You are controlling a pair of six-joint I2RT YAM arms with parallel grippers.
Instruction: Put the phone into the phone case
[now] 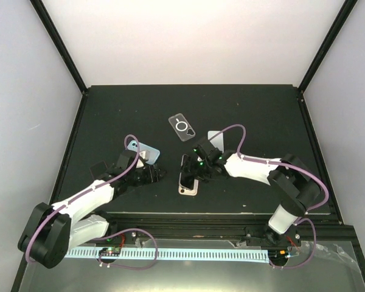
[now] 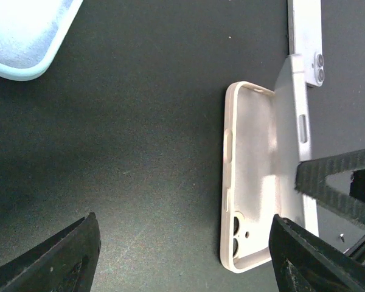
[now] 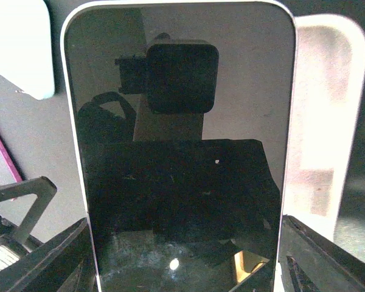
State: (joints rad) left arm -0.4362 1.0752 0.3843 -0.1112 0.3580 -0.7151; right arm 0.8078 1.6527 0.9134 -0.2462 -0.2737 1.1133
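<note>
Next, I lay the phone (image 2: 290,140) flat over the case (image 2: 253,173) with my right gripper before my left gripper presses it in, because the phone tilts up steeply along the case's far side.
The phone (image 1: 188,172) has a dark screen and is tilted up on one long edge over the pale pink phone case (image 1: 189,189) lying open side up. My right gripper (image 1: 198,170) is shut on the phone. In the right wrist view the screen (image 3: 182,152) fills the frame between my fingers (image 3: 45,255), and the case (image 3: 323,121) lies to its right. My left gripper (image 1: 158,174) is open and empty just left of the case. In the left wrist view the case (image 2: 249,176) lies beside my right finger (image 2: 292,255), with the phone (image 2: 289,121) leaning into its far side.
A light blue case (image 1: 143,151) lies behind the left gripper and shows in the left wrist view (image 2: 24,36). A clear case with a ring (image 1: 182,126) lies at the back centre, and a white item (image 1: 215,136) is beside it. Raised rails border the black mat (image 1: 261,115).
</note>
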